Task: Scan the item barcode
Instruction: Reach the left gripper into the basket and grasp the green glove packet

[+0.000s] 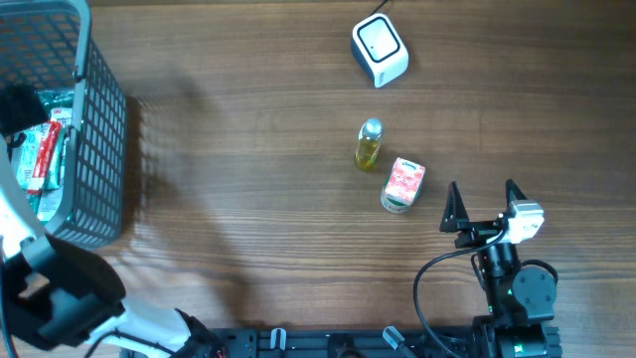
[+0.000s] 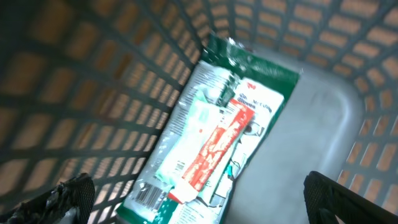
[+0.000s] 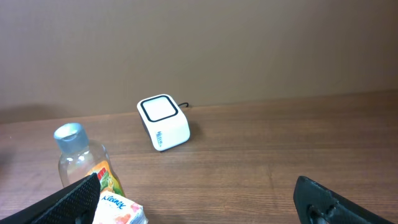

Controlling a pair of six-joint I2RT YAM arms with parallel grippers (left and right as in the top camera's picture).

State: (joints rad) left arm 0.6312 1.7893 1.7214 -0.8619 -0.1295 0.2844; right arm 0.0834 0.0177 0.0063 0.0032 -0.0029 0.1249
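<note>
The open fingers of my left gripper span the narrow way of the red soft packet (image 2: 216, 151) on the green packet (image 2: 261, 102), so it should keep lowering until they are on either side of both, then close.
The white barcode scanner (image 1: 380, 50) stands at the back of the table, its window facing up (image 3: 163, 122). Inside the grey basket (image 1: 99, 149) lie a green-and-white packet (image 2: 249, 81) with a barcode (image 2: 146, 196) and a red-and-white soft packet (image 2: 214, 149) on top. My left gripper (image 2: 198, 193) hangs open just above them, holding nothing. A small bottle of yellow liquid (image 1: 369, 145) and a Kleenex tissue pack (image 1: 402, 185) lie mid-table. My right gripper (image 1: 483, 194) is open and empty, just right of the tissue pack (image 3: 118, 210).
The basket's mesh walls (image 2: 93, 93) close in around my left gripper on every side. The scanner's cable (image 1: 383, 8) runs off the far edge. Bare wood lies between the basket and the bottle.
</note>
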